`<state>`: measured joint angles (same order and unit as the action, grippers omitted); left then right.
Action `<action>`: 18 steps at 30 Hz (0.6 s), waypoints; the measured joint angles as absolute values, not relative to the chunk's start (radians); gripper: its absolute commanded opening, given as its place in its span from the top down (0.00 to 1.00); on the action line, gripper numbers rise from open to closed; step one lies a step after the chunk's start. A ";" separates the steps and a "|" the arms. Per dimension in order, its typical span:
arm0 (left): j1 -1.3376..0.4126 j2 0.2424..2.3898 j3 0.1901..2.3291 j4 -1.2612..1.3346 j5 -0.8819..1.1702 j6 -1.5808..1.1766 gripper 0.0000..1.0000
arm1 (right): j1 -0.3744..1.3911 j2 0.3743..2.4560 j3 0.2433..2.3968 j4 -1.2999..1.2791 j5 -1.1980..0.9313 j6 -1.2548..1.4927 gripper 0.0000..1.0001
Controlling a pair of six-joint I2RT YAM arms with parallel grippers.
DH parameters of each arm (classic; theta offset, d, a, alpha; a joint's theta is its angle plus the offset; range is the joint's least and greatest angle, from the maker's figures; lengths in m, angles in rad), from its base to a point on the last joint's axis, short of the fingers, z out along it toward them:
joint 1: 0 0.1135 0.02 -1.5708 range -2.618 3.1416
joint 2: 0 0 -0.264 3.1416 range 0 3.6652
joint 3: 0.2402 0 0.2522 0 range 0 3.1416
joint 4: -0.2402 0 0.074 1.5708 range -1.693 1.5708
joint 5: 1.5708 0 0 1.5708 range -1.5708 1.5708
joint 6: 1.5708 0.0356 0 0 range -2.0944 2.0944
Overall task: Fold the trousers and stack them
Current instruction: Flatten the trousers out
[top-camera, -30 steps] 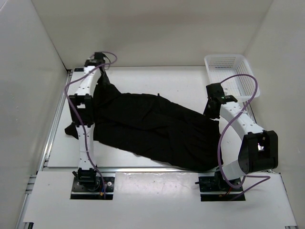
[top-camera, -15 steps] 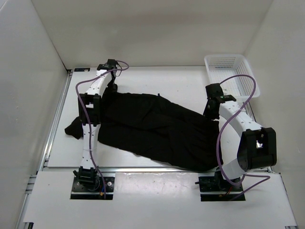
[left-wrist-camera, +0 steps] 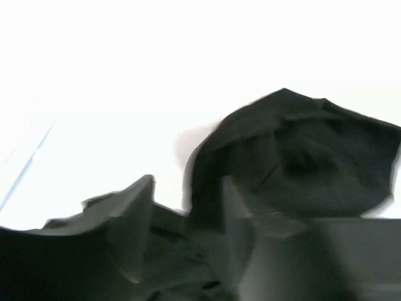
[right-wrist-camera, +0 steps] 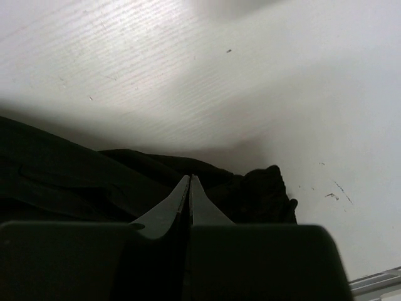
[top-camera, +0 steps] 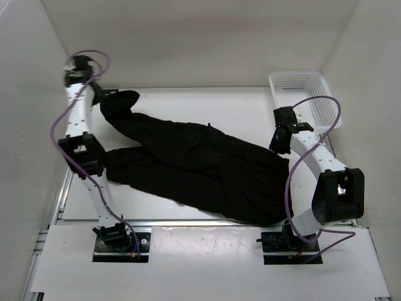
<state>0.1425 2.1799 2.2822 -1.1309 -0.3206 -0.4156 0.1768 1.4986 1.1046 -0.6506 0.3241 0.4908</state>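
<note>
The trousers' far leg [top-camera: 124, 103] is curled up at its end, so I should open my left gripper and lay that leg flat before I take the near leg's end [top-camera: 118, 166] with it.
The black trousers [top-camera: 200, 166] lie spread slantwise over the white table, from the far left to the near right. One leg end [top-camera: 120, 101] is bunched at the far left, just right of my left gripper [top-camera: 98, 95]. In the blurred left wrist view my left gripper [left-wrist-camera: 188, 183] is open, with a strip of the trousers [left-wrist-camera: 313, 163] running between its fingers against the right one. My right gripper [top-camera: 279, 144] hangs at the trousers' right edge. In its wrist view the right gripper [right-wrist-camera: 189, 178] is shut, tips over the fabric [right-wrist-camera: 62, 175], with nothing visible between them.
A white mesh basket [top-camera: 294, 74] stands at the far right corner. White walls close in the table on the left, back and right. Purple cables loop off both arms. Bare table [right-wrist-camera: 188, 75] lies beyond the right gripper.
My left arm has swung further out to the far left corner, and the trouser leg end has been drawn out leftward with it. The right arm has not moved.
</note>
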 measured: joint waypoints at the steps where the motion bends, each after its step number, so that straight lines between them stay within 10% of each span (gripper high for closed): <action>1: 0.188 2.153 2.277 -1.125 -0.300 -0.424 0.29 | 0.176 1.501 1.113 -0.651 0.324 0.491 1.00; 8: 0.274 2.143 2.286 -1.137 -0.268 -0.442 0.24 | 0.176 1.522 1.151 -0.651 0.327 0.491 1.00; 9: 0.250 2.145 2.286 -1.140 -0.262 -0.442 0.29 | 0.176 1.523 1.151 -0.651 0.327 0.491 1.00; 11: 0.194 2.145 2.286 -1.140 -0.247 -0.433 0.79 | 0.176 1.523 1.151 -0.651 0.327 0.491 1.00; 12: 0.167 2.145 2.287 -1.138 -0.241 -0.426 0.90 | 0.176 1.523 1.151 -0.651 0.327 0.491 1.00; 18: 0.031 2.161 2.281 -1.134 -0.177 -0.362 0.90 | 0.176 1.523 1.151 -0.651 0.327 0.491 1.00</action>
<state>0.0315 2.1609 2.2810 -1.1343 -0.1772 -0.3622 0.1761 1.5234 1.1507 -0.6510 0.3271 0.4911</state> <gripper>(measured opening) 0.111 0.003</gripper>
